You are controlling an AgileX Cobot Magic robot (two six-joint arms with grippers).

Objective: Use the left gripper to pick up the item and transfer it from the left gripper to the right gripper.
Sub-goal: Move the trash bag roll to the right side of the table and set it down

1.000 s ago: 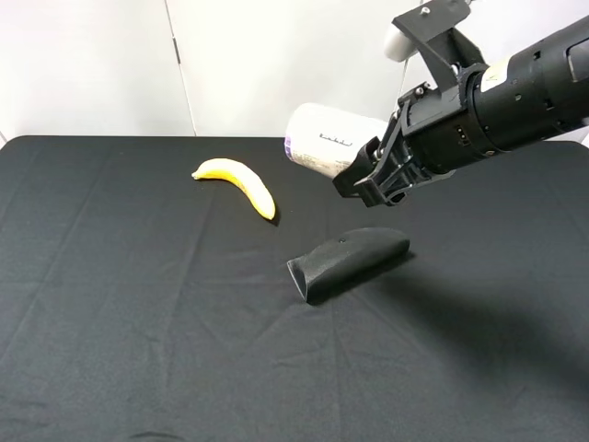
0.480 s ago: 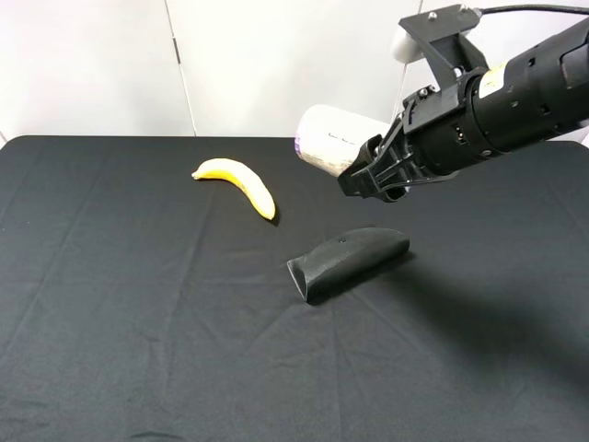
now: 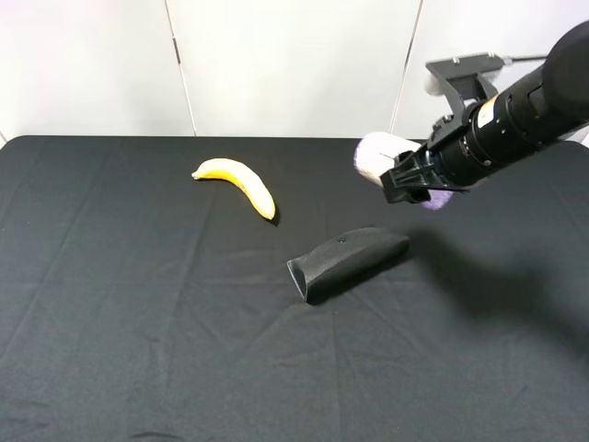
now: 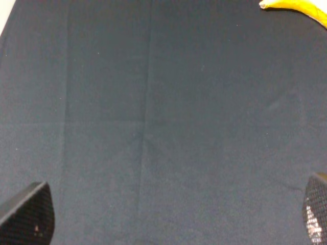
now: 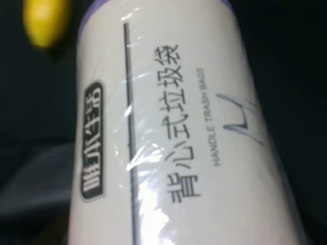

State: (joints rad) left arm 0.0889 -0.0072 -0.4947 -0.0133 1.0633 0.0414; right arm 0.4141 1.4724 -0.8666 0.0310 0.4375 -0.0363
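Note:
The roll (image 3: 382, 155) is in my right gripper alone and the black cloth (image 3: 471, 236) beside the pouch is clear, so I will keep lowering the roll until it is a little above the cloth, then let it drop there.
The item, a whitish roll (image 3: 379, 155) with a purple end, is held in the air by my right gripper (image 3: 411, 180), above and right of the black pouch. In the right wrist view the roll (image 5: 173, 132) fills the picture, showing its label with black print; the fingers are hidden there. My left gripper (image 4: 171, 217) does not show in the exterior view. In the left wrist view its two fingertips (image 4: 28, 217) stand wide apart over bare black cloth, empty.
A yellow banana (image 3: 237, 180) lies at the back left of middle and shows in the left wrist view (image 4: 296, 6). A black curved pouch (image 3: 348, 261) lies mid-table. Black cloth (image 3: 138, 322) covers the table; a white wall stands behind.
My right arm has drawn back to the right with the roll and turned it, so that it now looks smaller. The banana and pouch have not moved.

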